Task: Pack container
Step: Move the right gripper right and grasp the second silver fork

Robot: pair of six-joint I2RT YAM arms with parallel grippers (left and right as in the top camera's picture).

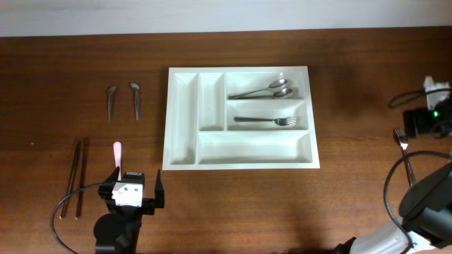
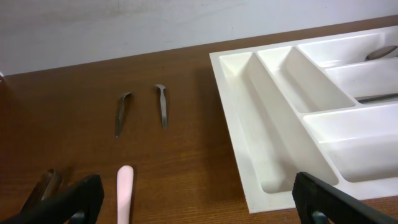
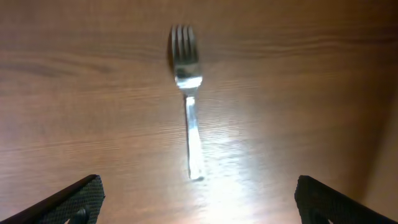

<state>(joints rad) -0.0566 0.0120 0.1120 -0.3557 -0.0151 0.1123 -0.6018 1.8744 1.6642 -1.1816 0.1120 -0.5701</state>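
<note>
The loose fork's handle (image 1: 409,170) lies on the table, still well below my right gripper's open fingers. I should go on moving down until the fingers are on both sides of the fork's neck (image 1: 404,149) below its tines before I close them.
The container (image 1: 181,120) is a white tray lying mid-table, with two spoons (image 1: 267,90) in its top crosswise compartment and a fork (image 1: 265,121) in the middle one. Its near left corner (image 2: 273,180) shows in the left wrist view. My left gripper (image 1: 133,186) stands open near the front left, short of the tray. A pink utensil handle (image 2: 124,190) lies between its fingers, close to the left one. My right gripper (image 3: 199,193) is open over the table, with a loose fork (image 3: 188,93) lying just ahead of it, tines away from me.
Two small metal utensils (image 1: 111,101) (image 1: 135,99) lie left of the tray. A pair of dark chopsticks (image 1: 74,176) lies at the far left front. My right gripper and arm, black with cables (image 1: 424,120), are at the right edge, beside the loose fork (image 1: 404,152).
</note>
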